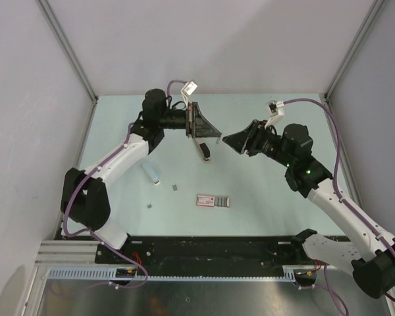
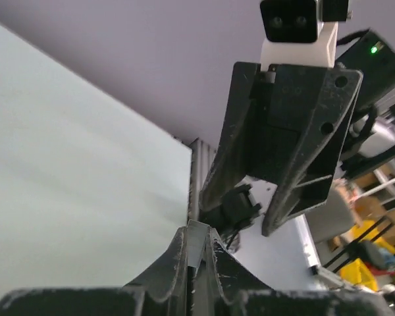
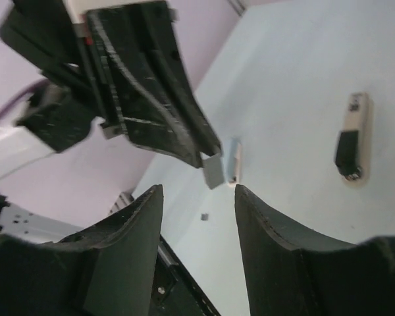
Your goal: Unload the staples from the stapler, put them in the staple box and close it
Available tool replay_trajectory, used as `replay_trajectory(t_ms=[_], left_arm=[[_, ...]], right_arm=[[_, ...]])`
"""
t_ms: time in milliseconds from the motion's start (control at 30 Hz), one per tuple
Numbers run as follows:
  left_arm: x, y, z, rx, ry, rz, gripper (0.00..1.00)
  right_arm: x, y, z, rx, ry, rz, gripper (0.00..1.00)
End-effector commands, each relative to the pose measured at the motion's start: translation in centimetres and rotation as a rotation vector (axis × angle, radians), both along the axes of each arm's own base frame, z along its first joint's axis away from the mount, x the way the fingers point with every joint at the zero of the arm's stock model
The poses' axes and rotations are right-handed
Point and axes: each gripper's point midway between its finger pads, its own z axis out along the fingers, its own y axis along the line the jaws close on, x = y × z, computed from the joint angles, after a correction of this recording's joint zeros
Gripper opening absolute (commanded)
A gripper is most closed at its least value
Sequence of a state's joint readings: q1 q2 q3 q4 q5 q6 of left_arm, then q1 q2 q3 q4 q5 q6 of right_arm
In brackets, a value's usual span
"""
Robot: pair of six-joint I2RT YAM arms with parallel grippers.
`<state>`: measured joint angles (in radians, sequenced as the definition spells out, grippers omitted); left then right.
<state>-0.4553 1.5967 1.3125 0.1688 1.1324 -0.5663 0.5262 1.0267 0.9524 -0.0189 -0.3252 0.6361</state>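
My left gripper should next hold its end of the strip (image 3: 214,174) until my right gripper's open fingers close, and then let go, because the loose end faces those fingers.
My left gripper (image 1: 216,136) is shut on a short grey strip of staples (image 2: 197,242) and holds it in the air above the middle of the table. The strip sticks out past the fingertips (image 3: 212,170). My right gripper (image 1: 226,140) faces it from the right, open, its fingers (image 3: 263,217) a short way from the strip and touching nothing. The small beige and black stapler (image 1: 205,151) lies on the table just below the left gripper. Two tiny grey staple bits (image 1: 176,187) (image 1: 150,206) lie loose on the table nearer the front.
A pale blue oblong piece (image 1: 151,174) lies left of centre. A pinkish rectangle with a silver end (image 1: 212,201) sits near the front middle. Grey walls close in the table on the left, right and back.
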Motion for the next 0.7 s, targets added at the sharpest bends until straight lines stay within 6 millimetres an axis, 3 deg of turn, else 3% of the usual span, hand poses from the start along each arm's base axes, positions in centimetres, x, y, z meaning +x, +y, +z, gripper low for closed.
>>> replay_trajectory(t_ms=[0, 267, 667], left_arm=[[-1.4, 0.5, 7.0, -0.196, 0.036, 0.014, 0.11], [-2.1, 0.8, 7.7, -0.244, 0.084, 0.015, 0.12], [-2.6, 0.8, 6.8, -0.247, 0.115, 0.017, 0.14]], right_arm=[[-1.6, 0.8, 6.6, 0.140, -0.163, 0.093, 0.53], [-1.9, 1.3, 6.9, 0.157, -0.170, 0.127, 0.50], [-1.6, 2.3, 6.5, 0.146, -0.166, 0.139, 0.45]])
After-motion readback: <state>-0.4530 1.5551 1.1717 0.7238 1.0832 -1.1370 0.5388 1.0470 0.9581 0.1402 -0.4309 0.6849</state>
